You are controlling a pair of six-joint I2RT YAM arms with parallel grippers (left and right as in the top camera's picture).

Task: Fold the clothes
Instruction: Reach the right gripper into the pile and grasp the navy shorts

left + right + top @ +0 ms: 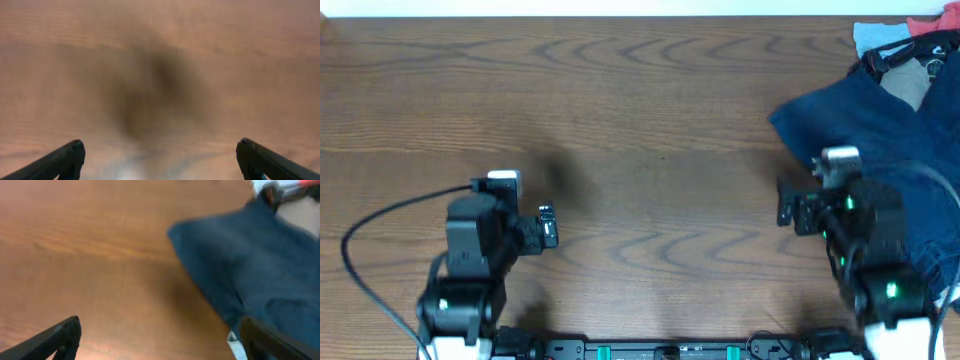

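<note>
The navy-blue shorts' edge (797, 127) is next to my open right gripper and clear of the other clothes. I keep moving down toward that edge (216, 296) until my fingers pinch it.
The navy-blue shorts (880, 130) lie crumpled at the right edge of the wooden table (650, 110), partly under the right arm. In the right wrist view the shorts (250, 265) fill the right side. My right gripper (160, 335) is open and empty above bare wood at the shorts' left edge; it shows in the overhead view (786, 203). My left gripper (159, 152) is open and empty over bare wood at the table's left front, and shows in the overhead view (548, 226).
A pile of other garments (910, 45), light blue, red and beige, lies at the far right corner behind the shorts. A black cable (380, 215) loops beside the left arm.
</note>
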